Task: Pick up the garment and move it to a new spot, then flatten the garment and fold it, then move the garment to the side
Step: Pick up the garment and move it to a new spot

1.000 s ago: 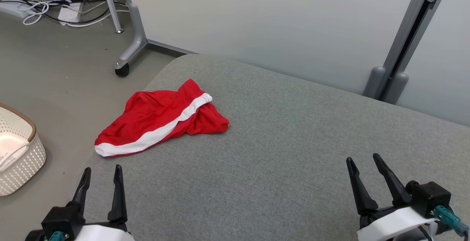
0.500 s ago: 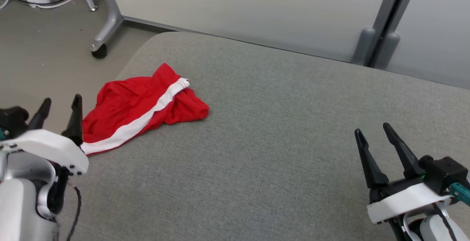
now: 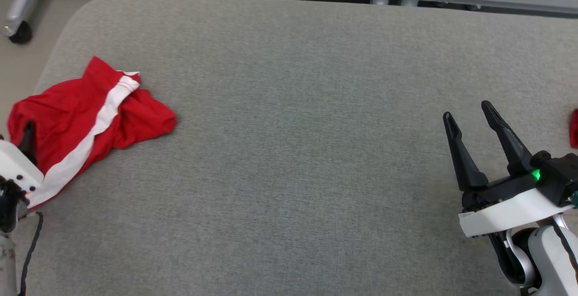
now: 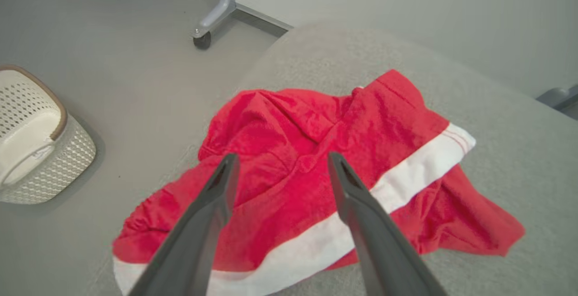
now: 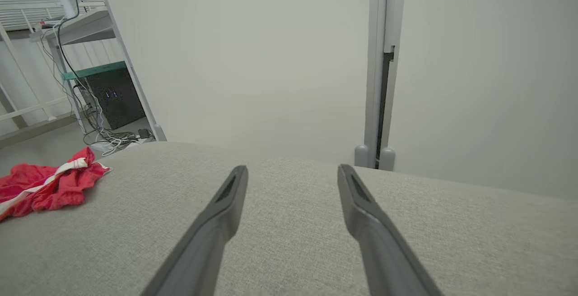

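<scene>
The garment (image 3: 89, 117) will sag and bunch up into a smaller pile when I lift and carry it, because the red cloth lies in slack, rumpled folds (image 3: 58, 104).
The garment (image 3: 72, 115) is a crumpled pair of red shorts with a white stripe, lying at the left end of the grey padded table (image 3: 289, 151). In the left wrist view my left gripper (image 4: 283, 156) hovers open just above the garment (image 4: 384, 120), its two fingers spread over the red cloth with nothing between them. Its white wrist housing (image 3: 16, 169) shows at the left edge of the head view, over the garment's near end. My right gripper (image 3: 467, 110) stands open and empty above the table's right side, far from the garment (image 5: 45, 185).
A white perforated basket (image 4: 31, 151) sits on the floor left of the table. A partition foot with a caster (image 3: 20, 32) stands at the far left corner. Pale wall panels (image 5: 271, 61) run behind the table. A small red item (image 3: 573, 129) pokes in at the right edge.
The head camera has tilted down and turned, shifting the whole picture. My left gripper has come up and forward from the table's near edge to over the garment. Both grippers stay open.
</scene>
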Motion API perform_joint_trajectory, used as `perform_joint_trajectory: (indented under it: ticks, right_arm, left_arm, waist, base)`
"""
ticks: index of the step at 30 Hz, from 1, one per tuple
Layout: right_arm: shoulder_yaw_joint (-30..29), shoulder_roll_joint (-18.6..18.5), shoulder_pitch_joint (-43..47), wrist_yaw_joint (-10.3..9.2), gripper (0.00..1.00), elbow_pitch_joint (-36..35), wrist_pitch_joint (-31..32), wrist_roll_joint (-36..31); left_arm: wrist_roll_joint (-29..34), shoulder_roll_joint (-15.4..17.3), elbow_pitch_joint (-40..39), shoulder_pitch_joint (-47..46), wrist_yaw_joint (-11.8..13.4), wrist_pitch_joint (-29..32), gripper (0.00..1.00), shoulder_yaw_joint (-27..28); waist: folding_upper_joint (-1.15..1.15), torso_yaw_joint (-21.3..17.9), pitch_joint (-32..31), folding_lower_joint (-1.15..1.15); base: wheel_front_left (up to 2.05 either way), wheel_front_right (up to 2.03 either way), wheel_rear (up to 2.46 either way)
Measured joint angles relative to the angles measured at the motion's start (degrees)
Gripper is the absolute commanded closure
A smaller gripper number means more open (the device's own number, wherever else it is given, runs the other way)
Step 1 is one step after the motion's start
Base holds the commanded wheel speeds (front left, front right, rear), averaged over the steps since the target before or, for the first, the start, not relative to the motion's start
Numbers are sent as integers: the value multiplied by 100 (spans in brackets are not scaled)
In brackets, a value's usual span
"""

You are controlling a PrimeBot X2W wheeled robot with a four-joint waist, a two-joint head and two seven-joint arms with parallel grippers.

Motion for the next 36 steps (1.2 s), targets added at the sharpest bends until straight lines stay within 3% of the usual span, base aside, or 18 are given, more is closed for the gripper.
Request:
perform_joint_trajectory:
  ticks: [6, 10, 11, 12, 13, 18, 23, 30, 36]
  right_arm:
    - [0, -27, -86, 0, 0, 22, -63, 52]
    - [3, -41, -99, 0, 0, 66, -96, 58]
    - [-7, -44, -99, 0, 0, 81, -97, 58]
    - [-5, -43, -102, 0, 0, 87, -101, 58]
    - [-8, -42, -104, 0, 0, 101, -102, 58]
    - [-1, -8, -127, 0, 0, 172, -119, 58]
    - [0, 64, -120, 0, 0, 297, -157, 94]
    - [18, 280, 76, 0, 0, 531, -238, 151]
    - [-25, 439, 288, 0, 0, 665, -256, 158]
  left_arm:
    - [-141, -29, 1366, 4, -156, 237, 0, -116]
    - [-188, 58, 1783, -110, -255, 222, 0, -196]
    - [-188, 63, 1855, -154, -260, 197, 4, -225]
    - [-188, 71, 1924, -196, -270, 165, 76, -261]
    - [-188, 78, 1974, -231, -287, 102, 100, -292]
    - [-186, 89, 2152, -367, -328, -164, 100, -478]
    - [-57, 312, 2037, -468, -338, -467, 100, -820]
    - [22, 619, 1162, -527, -345, -576, 100, -1561]
    - [-222, 818, -144, -513, -345, -248, 100, -2115]
  waist:
    - [0, -525, 365, 0]
    - [0, -647, 426, 0]
    - [0, -645, 419, 0]
    - [0, -638, 411, 0]
    - [0, -630, 401, 0]
    - [0, -579, 311, 0]
    - [0, -559, 77, 0]
    - [0, -594, -508, 0]
    - [0, -728, -1060, 0]
  base:
    - [0, 0, 0]
    - [0, 0, 0]
    - [0, 0, 0]
    - [0, 0, 0]
    - [0, 0, 0]
    - [0, 0, 0]
    - [0, 0, 0]
    - [0, 0, 0]
    - [0, 0, 0]
